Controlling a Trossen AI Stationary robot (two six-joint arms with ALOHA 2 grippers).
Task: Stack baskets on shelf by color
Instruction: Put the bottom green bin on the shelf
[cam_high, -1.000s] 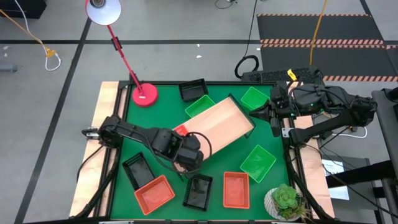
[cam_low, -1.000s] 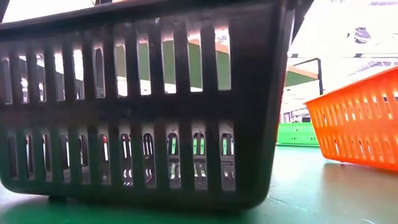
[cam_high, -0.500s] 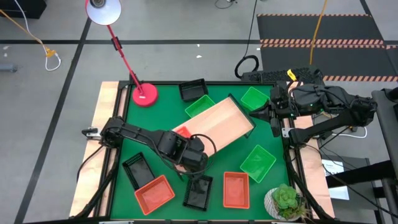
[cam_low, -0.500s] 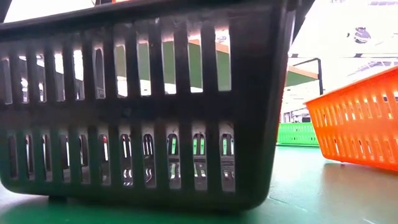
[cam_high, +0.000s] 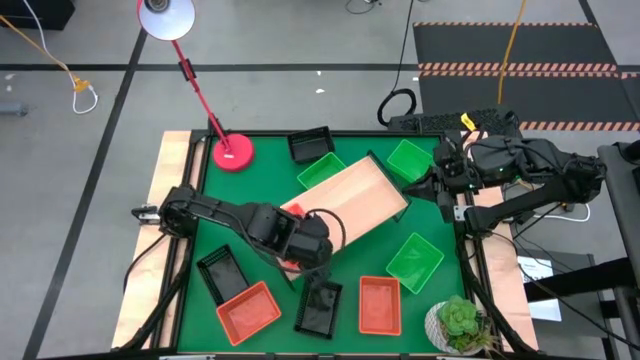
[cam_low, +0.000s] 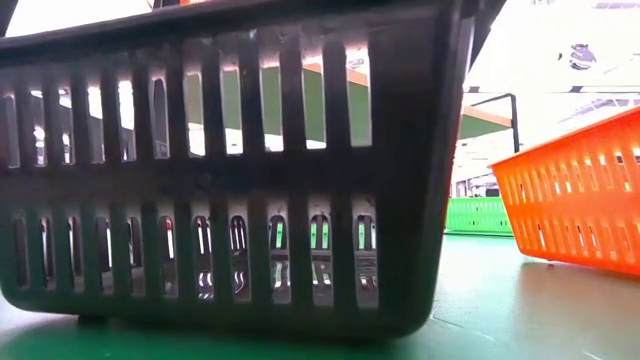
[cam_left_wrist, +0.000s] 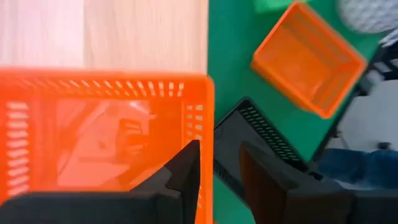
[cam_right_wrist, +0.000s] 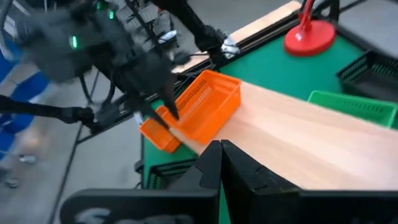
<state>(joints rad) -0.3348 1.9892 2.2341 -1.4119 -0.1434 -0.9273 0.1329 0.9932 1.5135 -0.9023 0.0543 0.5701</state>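
Note:
The green basket (cam_high: 415, 263) by the plant stands upright and clear of the shelf, so the robot's right gripper keeps going to the rim (cam_high: 433, 247) nearest its own base and closes there.
My left gripper (cam_high: 300, 250) is at the shelf's (cam_high: 350, 200) near-left end, open at an orange basket (cam_left_wrist: 106, 130) that also shows in the right wrist view (cam_right_wrist: 205, 102). On the green table stand two more orange baskets (cam_high: 249, 310) (cam_high: 379, 303), three black ones (cam_high: 221, 272) (cam_high: 320, 307) (cam_high: 310, 143) and three green ones (cam_high: 320, 168) (cam_high: 408, 158) (cam_high: 414, 260). My right gripper (cam_high: 425, 187) waits, shut, by the table's right edge. In the low view a black basket (cam_low: 230, 170) fills most of the picture. My left gripper is open around one end wall (cam_left_wrist: 208, 134) of the orange basket, one finger (cam_left_wrist: 186, 171) inside and the other (cam_left_wrist: 261, 180) outside, coming from above and pointing down. The basket sits tilted over the shelf's end (cam_right_wrist: 249, 134). Whether it touches the board I cannot tell.
A red desk lamp's base (cam_high: 232, 152) stands at the table's far-left corner and a potted plant (cam_high: 458, 325) at its near-right corner. The shelf board lies slantwise across the middle, with baskets all around it. Pale wooden strips (cam_high: 170, 200) run along the table's sides.
My left gripper has shifted a little with the orange basket at the shelf's near-left end, first toward the near edge, then back. My right gripper has moved slightly at the right edge.

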